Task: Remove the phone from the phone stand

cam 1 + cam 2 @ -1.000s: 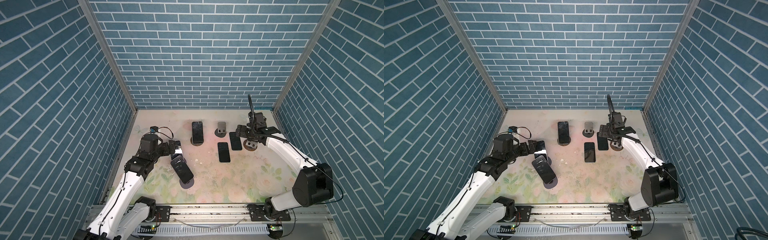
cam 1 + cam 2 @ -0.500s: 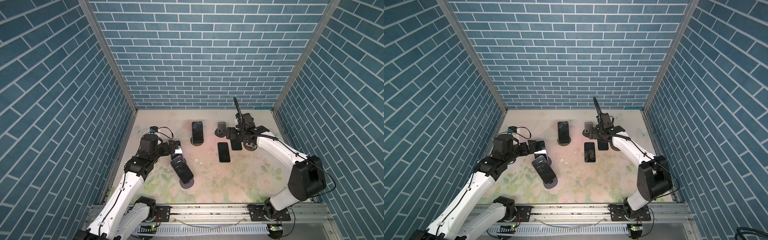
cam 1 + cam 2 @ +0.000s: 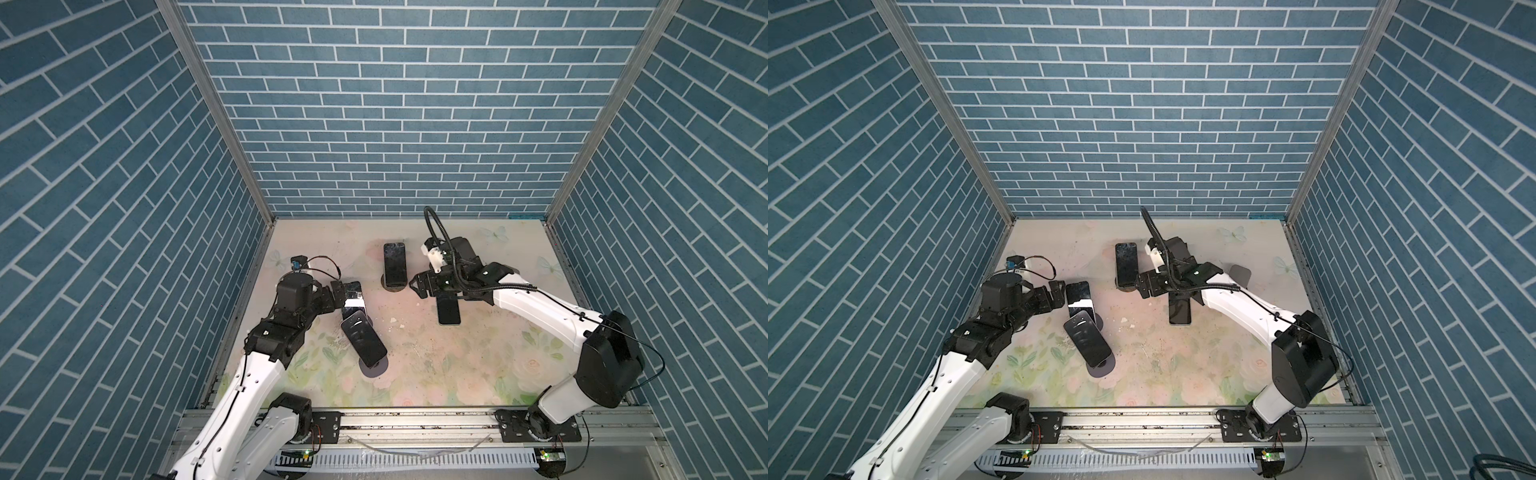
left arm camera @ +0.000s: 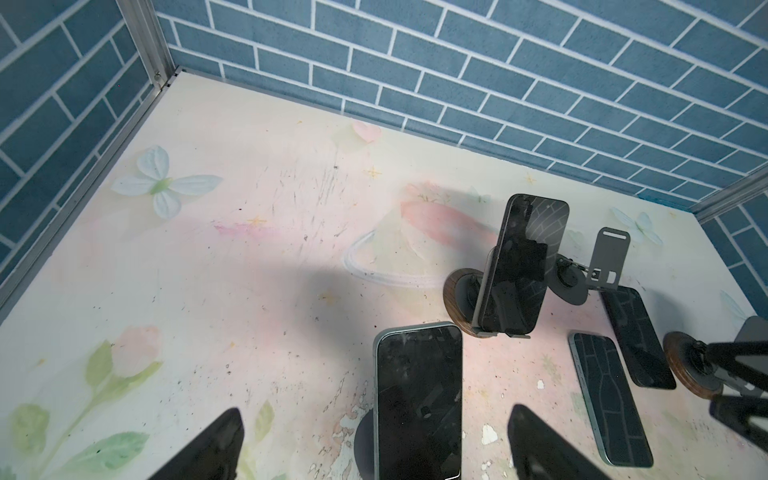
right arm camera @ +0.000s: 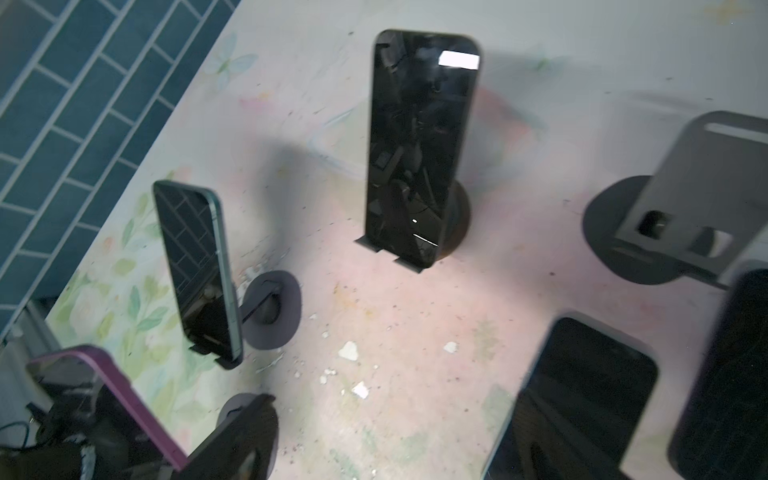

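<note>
The purple-cased phone leans close in front of the green-edged phone (image 3: 353, 302), so my left gripper should pull back and let my right gripper grab the front phone (image 3: 365, 339) first.
Three dark phones lean on stands. In both top views the back phone (image 3: 395, 264) (image 3: 1126, 262) stands on a round-based phone stand (image 3: 395, 287), and my right gripper (image 3: 419, 284) (image 3: 1144, 286) hangs open just right of that base, touching nothing. In the right wrist view this phone (image 5: 419, 145) stands ahead of the open right gripper (image 5: 386, 436). My left gripper (image 3: 337, 293) (image 4: 376, 411) is open by a green-edged phone (image 3: 352, 293) (image 4: 419, 399) on its stand, fingers (image 4: 216, 449) clear of its sides. A purple-edged phone (image 3: 363, 343) (image 5: 195, 266) leans on a stand in front.
A phone (image 3: 449, 311) (image 3: 1179, 311) lies flat under the right arm, with a second flat phone (image 4: 636, 336) beside it. An empty grey stand (image 4: 606, 262) (image 5: 698, 187) stands near the back phone, and another empty stand (image 3: 1239, 274) further right. Brick walls close three sides.
My right arm has swung left from the right-hand stand to the back phone's stand, and its jaws have opened a little wider. The left arm has moved slightly left.
</note>
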{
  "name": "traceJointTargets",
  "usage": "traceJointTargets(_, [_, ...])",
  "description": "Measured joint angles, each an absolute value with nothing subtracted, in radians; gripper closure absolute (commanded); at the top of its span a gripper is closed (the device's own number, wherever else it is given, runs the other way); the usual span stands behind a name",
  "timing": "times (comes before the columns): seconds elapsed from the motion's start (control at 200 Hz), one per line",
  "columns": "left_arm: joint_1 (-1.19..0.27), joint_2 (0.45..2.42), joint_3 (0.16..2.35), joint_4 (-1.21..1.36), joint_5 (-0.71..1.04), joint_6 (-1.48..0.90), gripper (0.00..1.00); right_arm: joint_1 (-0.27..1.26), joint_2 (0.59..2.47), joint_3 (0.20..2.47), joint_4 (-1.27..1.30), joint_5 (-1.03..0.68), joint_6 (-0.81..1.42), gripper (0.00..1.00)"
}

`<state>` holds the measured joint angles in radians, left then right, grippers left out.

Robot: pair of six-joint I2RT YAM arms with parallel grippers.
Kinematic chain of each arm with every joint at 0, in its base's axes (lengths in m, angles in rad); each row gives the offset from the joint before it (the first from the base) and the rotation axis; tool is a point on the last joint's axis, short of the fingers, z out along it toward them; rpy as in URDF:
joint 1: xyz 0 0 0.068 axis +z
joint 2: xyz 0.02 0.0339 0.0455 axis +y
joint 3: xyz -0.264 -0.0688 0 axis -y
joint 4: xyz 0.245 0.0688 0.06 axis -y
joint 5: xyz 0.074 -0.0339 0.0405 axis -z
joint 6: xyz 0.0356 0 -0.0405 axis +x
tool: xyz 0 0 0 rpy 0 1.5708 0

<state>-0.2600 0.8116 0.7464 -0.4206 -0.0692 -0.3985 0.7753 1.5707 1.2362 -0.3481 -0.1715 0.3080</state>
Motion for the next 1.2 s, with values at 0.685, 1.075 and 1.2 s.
traceJointTargets(0.685, [-0.1, 0.57, 0.693, -0.466, -0.02, -0.511, 0.0, 1.09, 1.639, 1.322, -0.305, -0.15, 0.258, 0.02])
traceJointTargets(1.075, [0.045, 0.588, 0.656, -0.432, 0.221, -0.59, 0.0, 1.181, 1.744, 1.415, -0.33, -0.141, 0.228, 0.01])
traceJointTargets(1.2, [0.046, 0.593, 0.656, -0.416, 0.234, -0.612, 0.0, 1.195, 1.753, 1.416, -0.332, -0.135, 0.228, 0.01])
